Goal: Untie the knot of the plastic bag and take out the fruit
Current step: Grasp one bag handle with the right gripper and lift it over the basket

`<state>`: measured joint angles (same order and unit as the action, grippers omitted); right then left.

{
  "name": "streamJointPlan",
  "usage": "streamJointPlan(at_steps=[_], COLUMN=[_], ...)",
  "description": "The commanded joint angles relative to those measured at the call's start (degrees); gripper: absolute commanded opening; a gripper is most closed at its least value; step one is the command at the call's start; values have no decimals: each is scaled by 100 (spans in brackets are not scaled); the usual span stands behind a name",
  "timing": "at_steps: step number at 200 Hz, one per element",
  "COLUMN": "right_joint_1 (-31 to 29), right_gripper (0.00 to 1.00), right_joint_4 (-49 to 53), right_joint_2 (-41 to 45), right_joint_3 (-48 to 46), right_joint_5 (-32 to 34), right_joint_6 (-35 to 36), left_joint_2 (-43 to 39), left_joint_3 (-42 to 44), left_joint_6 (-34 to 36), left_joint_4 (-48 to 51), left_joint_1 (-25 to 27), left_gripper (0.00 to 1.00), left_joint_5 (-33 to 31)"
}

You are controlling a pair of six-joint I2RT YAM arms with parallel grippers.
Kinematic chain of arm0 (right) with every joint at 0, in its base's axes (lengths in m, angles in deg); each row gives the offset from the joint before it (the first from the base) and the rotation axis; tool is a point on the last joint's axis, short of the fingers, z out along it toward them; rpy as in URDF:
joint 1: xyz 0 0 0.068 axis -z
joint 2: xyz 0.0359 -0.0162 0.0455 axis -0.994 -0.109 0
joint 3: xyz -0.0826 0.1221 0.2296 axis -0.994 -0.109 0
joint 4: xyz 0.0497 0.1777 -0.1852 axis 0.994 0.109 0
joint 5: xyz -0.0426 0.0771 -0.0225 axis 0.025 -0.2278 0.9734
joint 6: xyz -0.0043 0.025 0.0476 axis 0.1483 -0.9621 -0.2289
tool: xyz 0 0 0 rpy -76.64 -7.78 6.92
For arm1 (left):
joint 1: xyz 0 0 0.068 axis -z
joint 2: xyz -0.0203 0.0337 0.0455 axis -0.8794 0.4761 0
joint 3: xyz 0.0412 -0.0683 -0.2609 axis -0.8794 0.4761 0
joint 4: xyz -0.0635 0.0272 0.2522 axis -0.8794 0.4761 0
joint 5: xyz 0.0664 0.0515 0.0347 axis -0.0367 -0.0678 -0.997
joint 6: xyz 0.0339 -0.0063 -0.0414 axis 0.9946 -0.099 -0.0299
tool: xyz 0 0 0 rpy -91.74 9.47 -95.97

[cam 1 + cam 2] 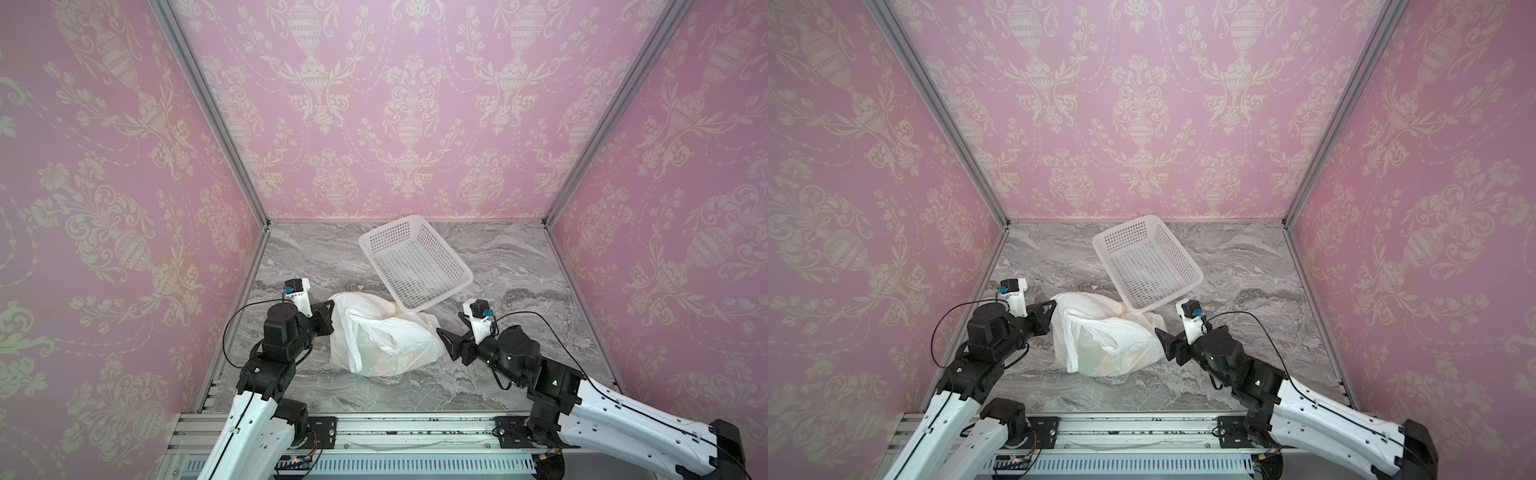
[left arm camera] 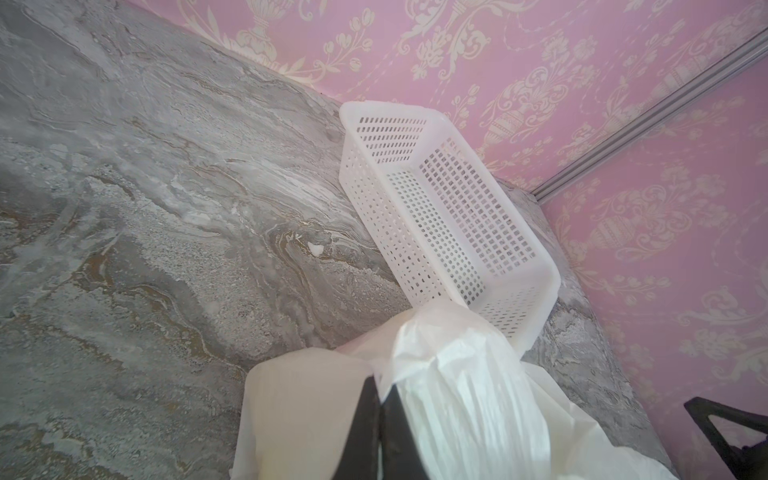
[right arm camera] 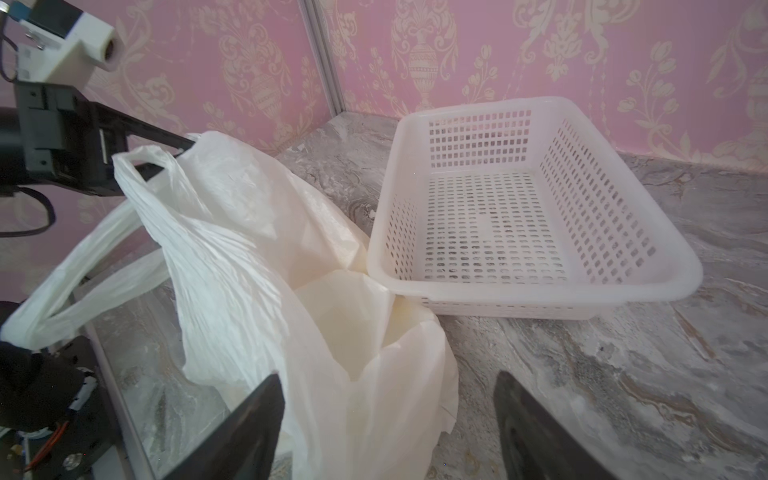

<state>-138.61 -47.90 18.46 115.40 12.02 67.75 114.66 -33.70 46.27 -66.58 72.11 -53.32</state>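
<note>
My gripper is going to lift the plastic bag by one handle, and the film falls in loose folds around the plastic bag's opening (image 1: 385, 326). The handle will pull up into a narrow strip when I lift it, while the rest of the plastic bag stays on the table.
The plastic bag (image 1: 386, 336) (image 1: 1104, 340) lies crumpled at the table's front middle, its mouth slack. No knot shows; a loose handle loop (image 3: 62, 299) hangs free. The fruit is hidden inside, showing only as a yellowish tint through the film. My left gripper (image 1: 332, 306) (image 1: 1053, 306) (image 2: 376, 376) is shut on the bag's (image 2: 465, 395) upper left edge and holds it up. My right gripper (image 1: 449, 324) (image 1: 1165, 324) (image 3: 388, 378) is open at the bag's right side. Film of the bag (image 3: 257, 266) stands between its fingers without being pinched.
A white perforated basket (image 1: 467, 276) (image 1: 1198, 276) (image 2: 552, 286) (image 3: 540, 286) sits empty behind the bag, its near corner against the bag's far edge. Pink patterned walls close the grey marble table on three sides. A metal rail runs along the front edge.
</note>
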Motion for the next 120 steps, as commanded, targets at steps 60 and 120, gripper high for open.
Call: streamJointPlan(at_steps=[60, 120], right_joint_1=[-1092, -1311], right_gripper=[80, 74], right_joint_4=[1215, 1372], right_joint_2=[-3314, -4561], right_joint_3=[3006, 4134], right_joint_5=[147, 1110], right_joint_6=[752, 910], left_joint_2=[84, 65], left_joint_3=[-36, -52], left_joint_6=[-104, -103], left_joint_4=[-154, -145], left_joint_1=[-44, -44], left_gripper=[0, 0], left_joint_5=[162, 168])
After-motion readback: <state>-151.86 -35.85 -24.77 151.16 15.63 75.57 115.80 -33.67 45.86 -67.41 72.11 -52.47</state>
